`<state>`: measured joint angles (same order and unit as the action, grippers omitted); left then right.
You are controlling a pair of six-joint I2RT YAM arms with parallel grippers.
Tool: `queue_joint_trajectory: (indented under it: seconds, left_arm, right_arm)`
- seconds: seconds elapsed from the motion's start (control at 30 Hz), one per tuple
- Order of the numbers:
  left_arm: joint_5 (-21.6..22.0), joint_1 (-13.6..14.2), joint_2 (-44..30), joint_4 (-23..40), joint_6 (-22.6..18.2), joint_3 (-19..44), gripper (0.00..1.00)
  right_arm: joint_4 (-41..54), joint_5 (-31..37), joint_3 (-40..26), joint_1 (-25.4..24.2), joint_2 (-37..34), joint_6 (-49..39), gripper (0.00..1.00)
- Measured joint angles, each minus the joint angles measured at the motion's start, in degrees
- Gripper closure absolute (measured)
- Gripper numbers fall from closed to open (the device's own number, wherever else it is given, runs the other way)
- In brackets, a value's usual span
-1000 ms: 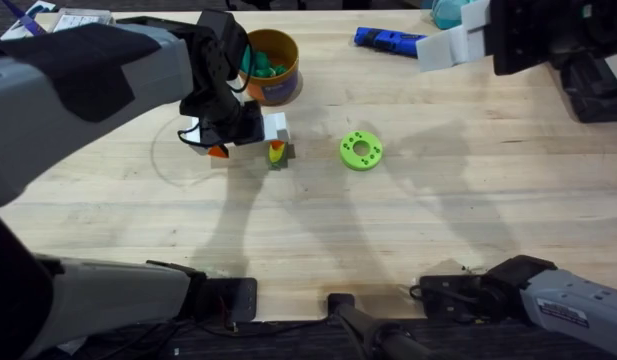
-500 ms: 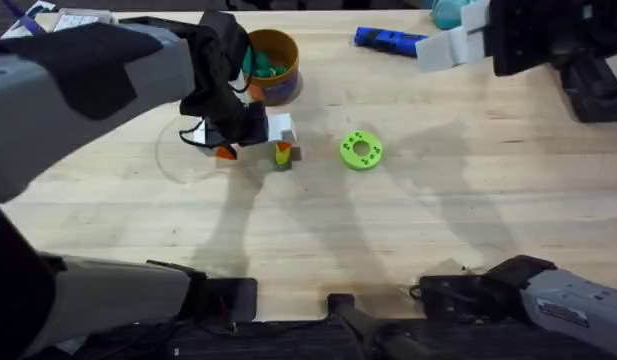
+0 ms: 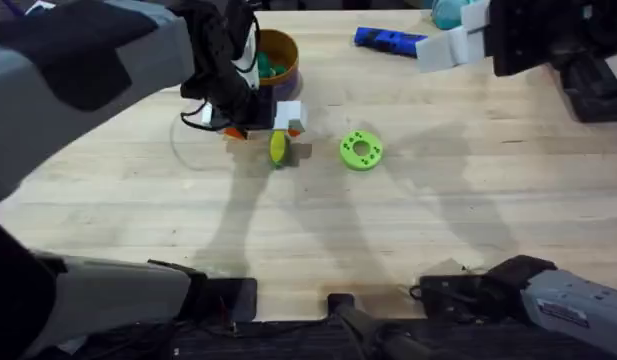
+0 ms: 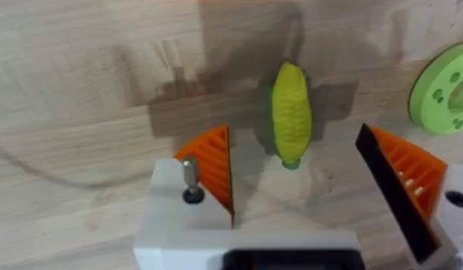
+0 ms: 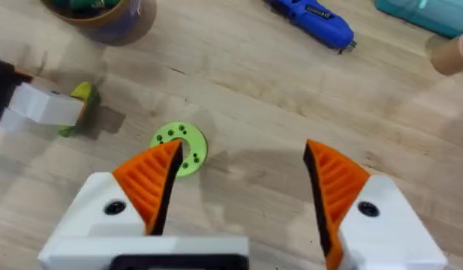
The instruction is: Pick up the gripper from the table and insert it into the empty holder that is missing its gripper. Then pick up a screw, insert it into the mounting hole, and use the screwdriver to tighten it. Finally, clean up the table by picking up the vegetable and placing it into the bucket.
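My gripper will drop the vegetable point(image 3: 278, 149) into the bucket, and the vegetable should show a hidden green husk when it drops, because a green tip point(image 4: 291, 164) sticks out from under the yellow kernels.
The vegetable point(image 3: 278, 148), a yellow-green oblong, lies on the table point(image 3: 318, 240) just in front of the bucket point(image 3: 273, 62), an orange cup with a purple band. My left gripper point(image 3: 280, 124) hovers over the vegetable. In the left wrist view the vegetable point(image 4: 291, 111) sits between and slightly beyond the orange pads point(image 4: 213, 161), and the left gripper point(image 4: 306, 174) is open. My right gripper point(image 5: 242, 184) is open and empty, high at the far right point(image 3: 445, 47). The blue screwdriver point(image 3: 388, 40) lies at the back. In the left wrist view a screw sticks up from the left finger.
A lime-green ring with holes point(image 3: 361, 151) lies right of the vegetable. In the right wrist view the ring point(image 5: 178, 144), the bucket point(image 5: 103, 15) and the screwdriver point(image 5: 314, 19) can be seen. A teal object point(image 3: 446, 12) sits at the back edge. Bare wood fills the near half.
My left gripper has moved a little right and toward the bucket. The vegetable, earlier partly hidden by the fingers, now shows its yellow-green length on the table.
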<state>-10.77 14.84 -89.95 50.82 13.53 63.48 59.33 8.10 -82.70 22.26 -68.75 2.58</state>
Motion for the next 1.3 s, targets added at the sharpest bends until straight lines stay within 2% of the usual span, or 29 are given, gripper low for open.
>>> queue_joint_trajectory:
  seconds: [0.2,0.33,0.47,0.53,0.6,0.63,0.77,0.8,0.97,1.07,1.3]
  left_arm:
    - [0.3,1.8,-4.0,-3.0,0.3,0.1,0.015]
    - [3.2,3.9,-9.5,-3.3,1.1,0.2,0.014]
    - [4.7,4.2,-10.4,-3.0,2.5,0.8,0.014]
    - [5.1,4.2,-10.5,-3.0,3.4,0.8,0.061]
    - [5.8,4.1,-10.5,-2.9,4.4,0.9,0.188]
    - [6.1,4.1,-10.5,-2.9,4.8,0.9,0.287]
    - [6.3,4.0,-10.6,-2.6,5.4,1.0,0.877]
    - [6.2,4.0,-10.6,-2.6,5.4,1.0,0.956]
    - [6.0,4.0,-10.6,-2.1,5.8,1.3,0.967]
    - [4.4,4.0,-11.7,0.5,5.4,3.6,0.967]
    - [1.4,4.1,-13.2,6.8,1.8,18.2,0.967]
  right_arm:
    - [0.0,0.0,0.0,0.0,0.0,0.0,0.035]
    - [0.0,0.0,0.0,0.0,0.0,0.0,0.035]
    - [0.0,0.0,0.0,0.0,-0.8,0.0,0.035]
    - [0.0,0.0,0.0,0.0,-1.4,0.0,0.035]
    - [0.1,0.0,0.0,0.0,-1.7,0.0,0.035]
    - [0.1,0.0,0.0,0.0,-1.8,0.0,0.035]
    - [0.1,0.0,0.0,0.0,-1.8,0.0,0.035]
    - [0.1,0.0,0.0,0.0,-1.8,0.0,0.035]
    - [0.2,0.0,0.0,0.0,-1.8,0.0,0.035]
    - [0.2,0.0,0.0,0.0,-1.9,0.0,0.035]
    - [0.3,0.0,0.0,0.0,-2.6,0.0,0.035]
